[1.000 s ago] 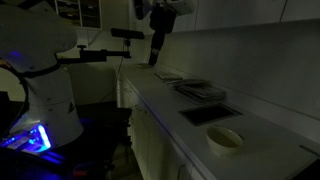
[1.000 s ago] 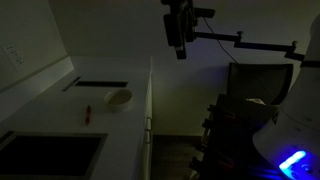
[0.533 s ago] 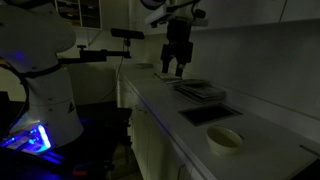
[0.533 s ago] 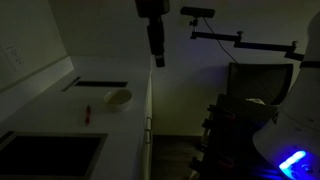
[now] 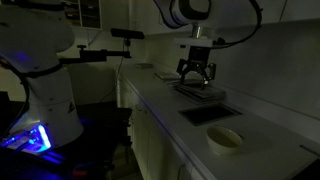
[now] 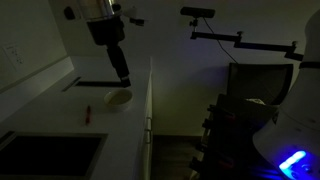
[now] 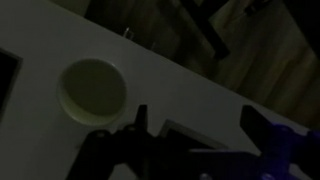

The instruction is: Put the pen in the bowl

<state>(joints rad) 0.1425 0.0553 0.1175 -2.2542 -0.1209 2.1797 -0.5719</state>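
Next, my open gripper swings toward the wall and lowers over the pen, since it faces the counter's front edge (image 7: 208, 82) while the red pen is nearer the wall.
The room is dark. A small red pen (image 6: 87, 113) lies on the white counter, a short way from the pale round bowl (image 6: 119, 98). The bowl also shows in an exterior view (image 5: 224, 140) and in the wrist view (image 7: 92, 88), and it looks empty. My gripper (image 5: 196, 75) hangs over the counter with its fingers spread, open and empty. In an exterior view (image 6: 123, 82) it is just above and beside the bowl. In the wrist view the gripper (image 7: 197, 125) shows two dark fingers apart with nothing between them. The pen does not show in the wrist view.
A dark flat object (image 5: 200, 90) lies on the counter under the gripper. A dark square recess (image 5: 210, 113) is set into the counter between it and the bowl. A wall runs along the counter's back (image 6: 30, 60). The counter's front edge (image 6: 149, 110) drops to the floor.
The arm has swung down from high above the counter's edge to low over the counter near the bowl. The pen and bowl have not moved.
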